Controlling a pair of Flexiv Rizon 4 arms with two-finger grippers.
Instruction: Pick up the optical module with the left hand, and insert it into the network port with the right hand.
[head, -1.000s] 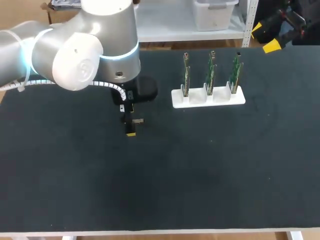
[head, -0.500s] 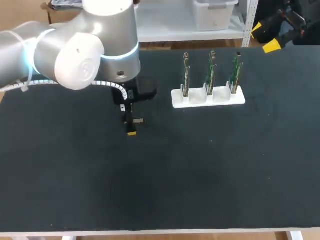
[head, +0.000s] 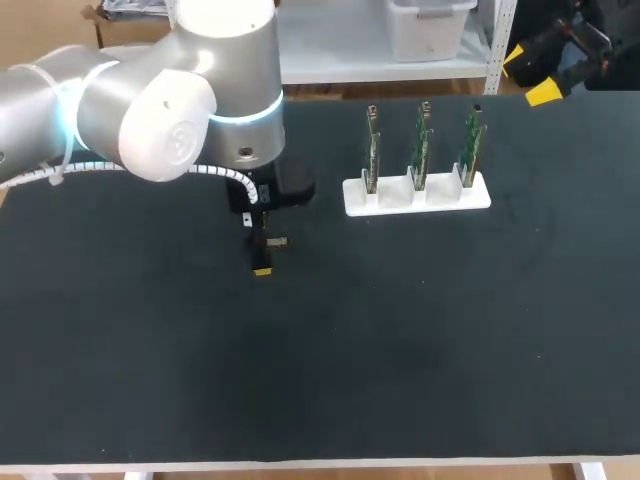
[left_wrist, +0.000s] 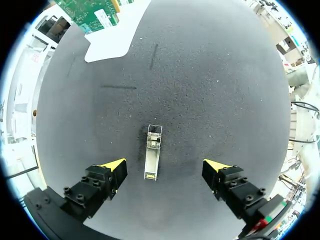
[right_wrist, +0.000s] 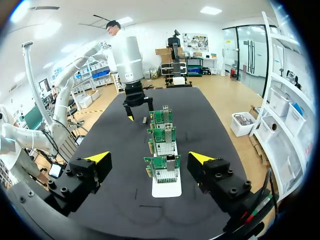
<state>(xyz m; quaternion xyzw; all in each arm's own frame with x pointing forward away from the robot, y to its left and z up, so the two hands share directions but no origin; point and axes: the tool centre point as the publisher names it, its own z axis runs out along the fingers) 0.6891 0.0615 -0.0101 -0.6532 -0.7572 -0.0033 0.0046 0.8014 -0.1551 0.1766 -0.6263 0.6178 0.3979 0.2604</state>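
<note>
I can see the thin wire loop (left_wrist: 155, 128) sticking straight out from the optical module (left_wrist: 152, 155), so I expect the loop to stay stretched out in line when I pick up and carry the optical module.
The optical module (left_wrist: 152, 152) is a small silver metal block lying flat on the black table mat. My left gripper (left_wrist: 165, 165) hangs just above it, open, with a yellow-tipped finger on each side and neither touching. In the head view the module (head: 277, 242) shows beside the left gripper (head: 261, 245), left of the rack. The network ports are on three green cards (head: 420, 150) standing upright in a white rack (head: 416, 197). My right gripper (right_wrist: 150, 158) is open and empty, held off the table's far right corner (head: 530, 75) and facing the rack (right_wrist: 166, 190) end-on.
The bulky left arm (head: 170, 100) covers the back left of the mat. The black mat (head: 400, 350) stretches wide in front of the rack and the module. A faint scratch mark (left_wrist: 117, 87) lies on the mat between module and rack.
The left arm's body has shifted slightly to the right over the module. The module, the rack and the right gripper have not moved.
</note>
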